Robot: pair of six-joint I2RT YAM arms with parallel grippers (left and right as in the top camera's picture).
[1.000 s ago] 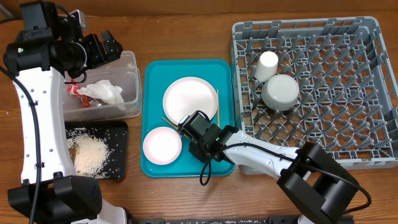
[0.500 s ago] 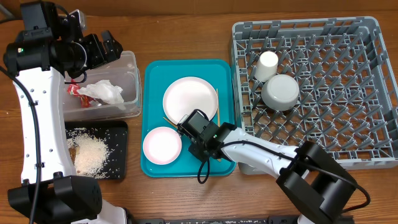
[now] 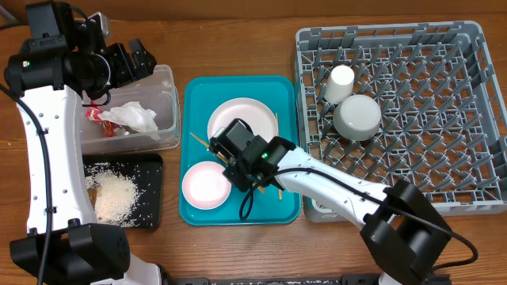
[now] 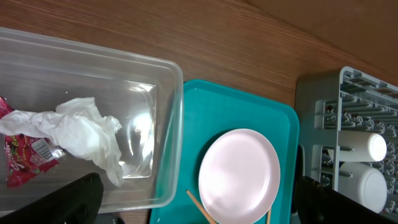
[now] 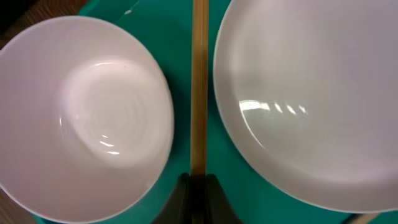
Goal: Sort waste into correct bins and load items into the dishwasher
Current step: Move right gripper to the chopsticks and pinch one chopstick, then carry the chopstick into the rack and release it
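Observation:
I should go on moving my right gripper to the grey rack's edge row (image 3: 313,103) and let go there. My fingers are on the chopstick's middle (image 5: 198,158), and that row is open beside the white cup.
On the teal tray, my right gripper (image 3: 236,158) is shut on a thin wooden chopstick (image 5: 199,87) that runs between the small pink-white bowl (image 5: 81,118) and the pale pink plate (image 5: 311,93). Its tip sticks out toward the upper left (image 3: 196,140). A second chopstick (image 4: 268,215) lies along the plate's right edge. My left gripper (image 4: 199,190) hangs open and empty above the clear tub (image 3: 166,119), which holds the white tissue (image 3: 131,116) and red wrapper (image 3: 93,113). The black tray (image 3: 150,162) holds rice grains (image 3: 119,191). The white cup (image 3: 341,83) and greyish bowl (image 3: 356,117) stand in the grey rack (image 3: 444,158).
The teal tray (image 3: 198,95) sits between the two bins on the left and the rack on the right. Bare wooden table (image 3: 238,47) runs along the back. The right arm's white link (image 3: 333,190) stretches across the tray's lower right corner.
My right gripper closed on the chopstick and shifted up and to the left over the tray, swinging the chopstick's tip out past the small bowl. The left arm stayed still.

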